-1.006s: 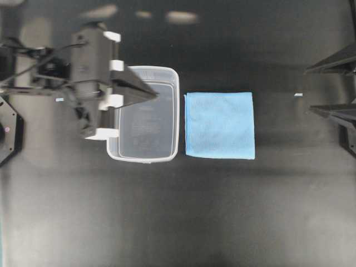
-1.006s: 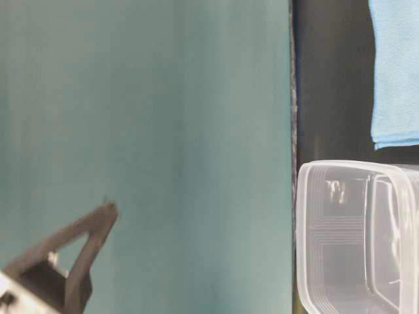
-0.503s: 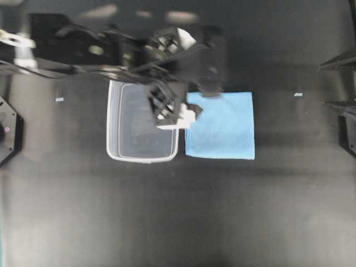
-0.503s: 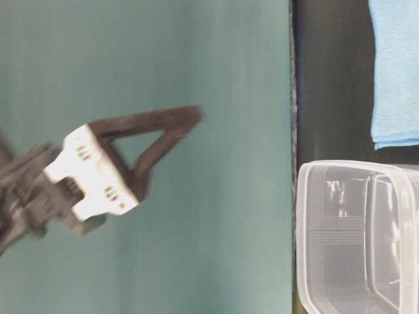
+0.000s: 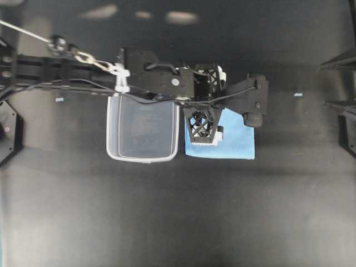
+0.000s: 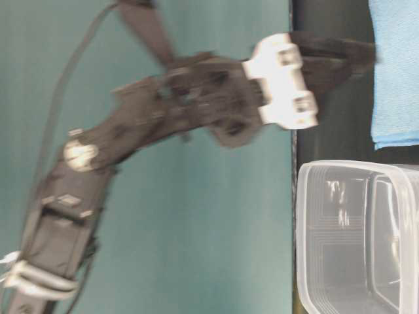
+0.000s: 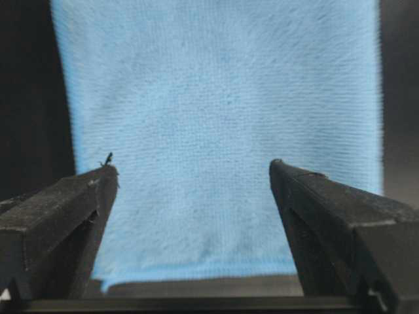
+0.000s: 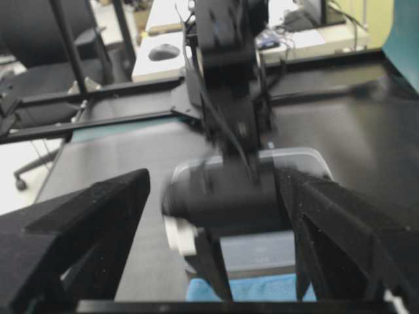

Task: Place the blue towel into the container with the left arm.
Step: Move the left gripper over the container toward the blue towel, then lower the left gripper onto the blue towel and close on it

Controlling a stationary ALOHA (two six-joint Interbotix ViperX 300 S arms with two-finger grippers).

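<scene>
The thin blue towel stretches across the gap (image 7: 195, 196) between my open fingers. The blue towel (image 5: 237, 138) will gather into a fold with drooping sides when I raise it.
The blue towel (image 5: 236, 146) lies flat on the black table, just right of the clear container (image 5: 142, 133), which is empty. My left arm reaches from the left across the container's far rim. Its left gripper (image 5: 207, 100) hangs over the towel's left half, pointing down. In the left wrist view the left gripper (image 7: 193, 176) is open and empty, and the towel (image 7: 216, 98) fills the space between its fingers, near the towel's edge. The right gripper (image 5: 322, 85) stays at the right edge, open and empty.
A teal wall (image 6: 163, 196) backs the table in the table-level view, where the container (image 6: 357, 235) and towel (image 6: 396, 72) also show. The right wrist view looks at the left arm's wrist (image 8: 222, 196) over the towel (image 8: 249, 288).
My left arm has swung right, from over the container to over the towel, and the gripper has turned to point down. The towel and container have not moved, and the right arm has shifted slightly right.
</scene>
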